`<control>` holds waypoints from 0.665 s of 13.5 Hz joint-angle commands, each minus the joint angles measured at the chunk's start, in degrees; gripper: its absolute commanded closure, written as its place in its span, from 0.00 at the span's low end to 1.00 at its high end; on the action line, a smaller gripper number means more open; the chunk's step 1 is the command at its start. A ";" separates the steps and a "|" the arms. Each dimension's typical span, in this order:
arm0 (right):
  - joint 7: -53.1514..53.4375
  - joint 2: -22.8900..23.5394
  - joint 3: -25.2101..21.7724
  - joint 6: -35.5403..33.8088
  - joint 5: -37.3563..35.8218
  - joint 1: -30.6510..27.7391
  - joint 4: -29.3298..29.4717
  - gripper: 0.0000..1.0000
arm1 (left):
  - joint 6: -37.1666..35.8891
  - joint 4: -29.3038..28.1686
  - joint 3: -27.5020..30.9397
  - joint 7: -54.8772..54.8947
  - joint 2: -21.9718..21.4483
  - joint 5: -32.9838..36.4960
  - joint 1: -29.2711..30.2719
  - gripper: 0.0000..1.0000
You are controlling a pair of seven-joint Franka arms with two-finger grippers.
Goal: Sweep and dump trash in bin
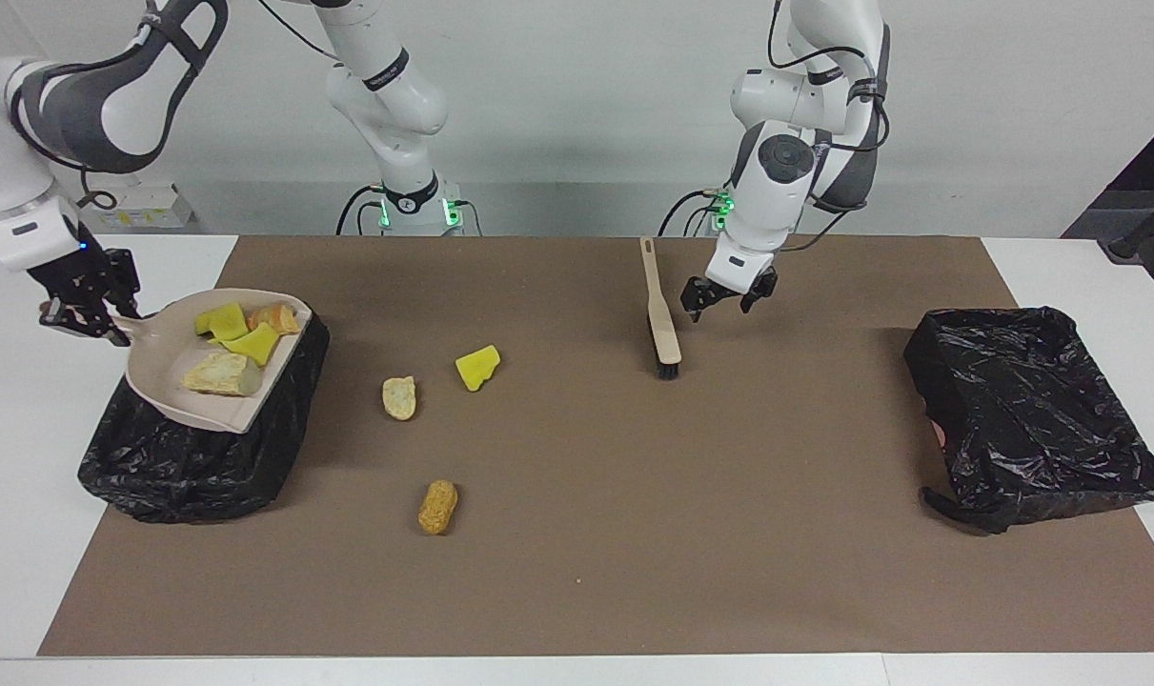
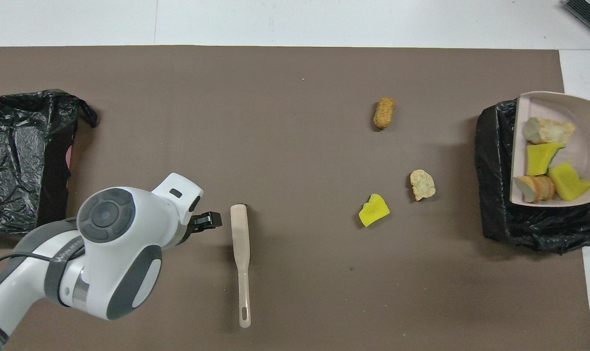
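Note:
The dustpan's front edge reaches close to the bin's rim on the mat side, so next my right gripper pulls the dustpan back as it tips the trash into the bin.
My right gripper is shut on the handle of the beige dustpan, holding it tilted over the black-lined bin at the right arm's end. Several pieces of trash lie in the dustpan. Three pieces remain on the brown mat: a beige lump, a yellow chunk and an orange-brown nugget. The brush lies flat on the mat. My left gripper hangs open just beside it, toward the left arm's end, holding nothing.
A second black-lined bin sits at the left arm's end of the table. From overhead, the brush lies with its handle toward the robots, and the left gripper is next to its head.

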 commanded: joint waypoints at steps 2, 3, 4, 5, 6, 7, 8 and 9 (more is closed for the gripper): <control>-1.93 -2.20 0.56 2.69 -2.28 -3.89 -3.58 1.00 | -3.51 4.68 -0.40 8.59 -0.08 0.97 8.84 0.00; -0.88 -2.11 0.56 3.92 -5.78 -3.54 -3.67 1.00 | -5.69 6.43 -0.40 12.01 -0.17 1.06 10.78 0.00; 2.44 -1.85 0.74 4.62 -8.94 -3.01 -3.67 1.00 | -8.06 8.19 -0.40 16.04 0.01 1.23 13.15 0.00; 6.04 -1.67 0.65 4.80 -12.54 -1.36 -3.93 1.00 | -9.91 9.77 -0.40 20.09 0.01 2.11 15.52 0.00; 9.47 -1.50 0.74 5.07 -16.93 0.66 -4.11 1.00 | -10.63 11.27 -0.40 22.21 0.01 3.25 17.20 0.00; 13.68 -1.41 0.74 5.07 -20.89 1.55 -4.46 1.00 | -12.29 13.54 -0.40 22.50 0.01 3.43 18.69 0.00; 17.38 -1.49 0.74 4.98 -24.15 3.13 -4.72 1.00 | -15.18 16.70 -0.40 22.67 0.53 3.43 19.67 0.00; 20.11 -1.49 0.74 4.98 -26.79 3.84 -4.81 1.00 | -17.47 19.34 -0.40 22.85 0.80 3.52 20.11 0.00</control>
